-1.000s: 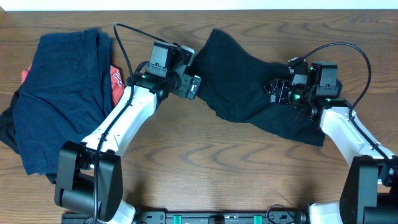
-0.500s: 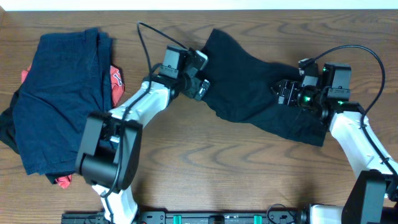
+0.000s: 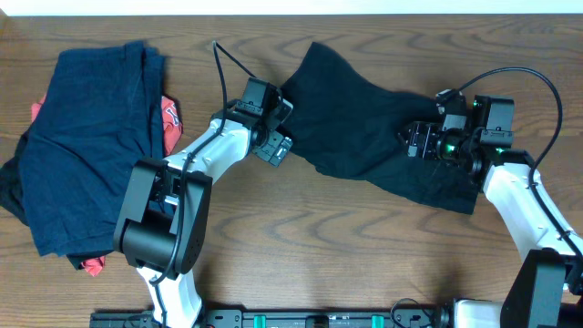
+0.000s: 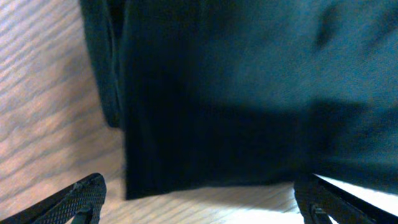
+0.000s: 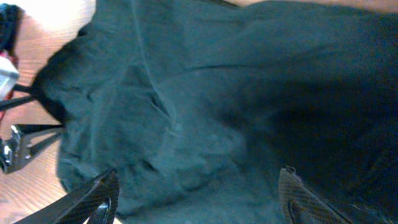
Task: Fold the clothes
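Observation:
The black garment slants across the table, so next my left gripper backs off, pinches the edge nearest it and pulls the garment straight before folding.
A black garment lies spread on the wood table, centre to right. It fills the left wrist view and the right wrist view. My left gripper is open and empty at the garment's left edge, fingers wide apart over bare wood just short of the hem. My right gripper is open and empty over the garment's right part, fingers spread above the cloth.
A pile of dark blue clothes with a red piece under it lies at the left of the table. Bare wood runs along the front. The table's back edge is at the top.
My left gripper has moved right, then drawn back slightly left and down to the garment's left edge. My right gripper shifted slightly right and holds there. The garment has not moved.

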You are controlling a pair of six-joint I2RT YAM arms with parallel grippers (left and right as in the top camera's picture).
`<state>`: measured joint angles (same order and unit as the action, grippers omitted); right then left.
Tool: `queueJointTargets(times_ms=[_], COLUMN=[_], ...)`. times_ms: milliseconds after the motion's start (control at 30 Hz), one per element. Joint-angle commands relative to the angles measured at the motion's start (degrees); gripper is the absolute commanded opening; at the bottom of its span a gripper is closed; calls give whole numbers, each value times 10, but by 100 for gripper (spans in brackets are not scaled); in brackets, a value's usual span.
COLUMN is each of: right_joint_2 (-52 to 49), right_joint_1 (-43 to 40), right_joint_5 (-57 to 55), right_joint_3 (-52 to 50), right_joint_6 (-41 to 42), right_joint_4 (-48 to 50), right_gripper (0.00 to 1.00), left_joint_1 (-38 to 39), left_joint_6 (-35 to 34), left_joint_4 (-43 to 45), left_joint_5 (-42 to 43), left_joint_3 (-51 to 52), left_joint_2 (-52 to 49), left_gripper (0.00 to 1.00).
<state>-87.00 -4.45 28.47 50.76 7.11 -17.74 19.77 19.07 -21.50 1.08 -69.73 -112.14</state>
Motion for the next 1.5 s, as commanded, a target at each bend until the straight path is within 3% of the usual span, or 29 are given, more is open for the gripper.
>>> queueJointTargets(times_ms=[0,367,533,800,1000,1200,1467], right_joint_2=[8,8,8,8,8,8,7], right_joint_1=[-4,-4,-4,-4,-4,-4,-4], right_joint_5=[-20,-47,-73,-88,-85,-85,-85], right_joint_3=[-1,-1,-1,-1,-1,-1,-1], right_joint_6=[-13,-21,-21,-21,-20,-18,-21], right_joint_4=[-10,-22,-23,-26,-26,-30,-39], right_gripper=[80,80,80,80,80,80,80], left_joint_1=[-1,-3,-28,-106,-108,-107,-107], left_joint_6=[-21,-174,-182,-273,-283,-342,-342], left_joint_4=[-5,-6,-20,-20,16,43,68], left_joint_5=[-35,-17,131,292,291,275,263], left_joint_3=[-6,-19,-24,-24,-24,-24,-24], left_joint_2=[-4,6,60,87,56,19,-8], left_gripper=[98,96,96,96,92,90,88])
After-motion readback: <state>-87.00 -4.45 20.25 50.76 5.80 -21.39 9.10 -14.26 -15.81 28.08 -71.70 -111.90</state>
